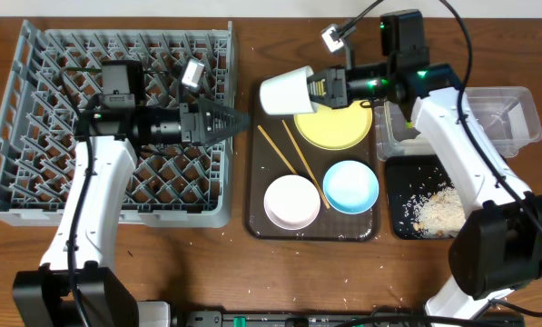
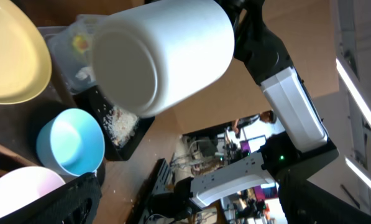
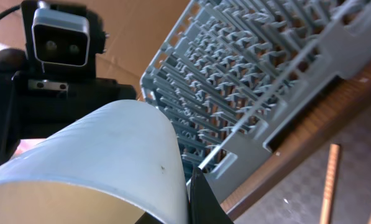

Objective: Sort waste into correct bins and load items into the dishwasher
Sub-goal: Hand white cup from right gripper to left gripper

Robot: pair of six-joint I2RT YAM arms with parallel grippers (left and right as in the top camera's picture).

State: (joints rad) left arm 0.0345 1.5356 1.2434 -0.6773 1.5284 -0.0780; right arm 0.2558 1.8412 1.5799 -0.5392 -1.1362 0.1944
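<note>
My left gripper should take the cup's base (image 1: 268,96) and load the cup into the dish rack, because my right gripper is holding the white cup by its rim (image 1: 310,87), short of the rack.
My right gripper (image 1: 320,88) is shut on the rim of the small white cup (image 1: 287,91) and holds it on its side above the brown tray's far left corner. The cup covers the lower left of the right wrist view (image 3: 92,155) and the upper middle of the left wrist view (image 2: 160,56). My left gripper (image 1: 237,122) is open and empty at the grey dish rack's (image 1: 34,91) right edge, pointing at the cup. The yellow plate (image 1: 334,125), blue bowl (image 1: 350,186), white bowl (image 1: 291,202) and chopsticks (image 1: 284,150) lie on the tray. Rice scraps (image 1: 437,211) lie in the black tray (image 1: 399,191).
The dark brown serving tray (image 1: 252,182) sits between the rack and the bins. The clear tub (image 1: 502,113) stands behind the black tray, partly hidden by my right arm; a yellow wrapper shows in it in the left wrist view (image 2: 81,43).
</note>
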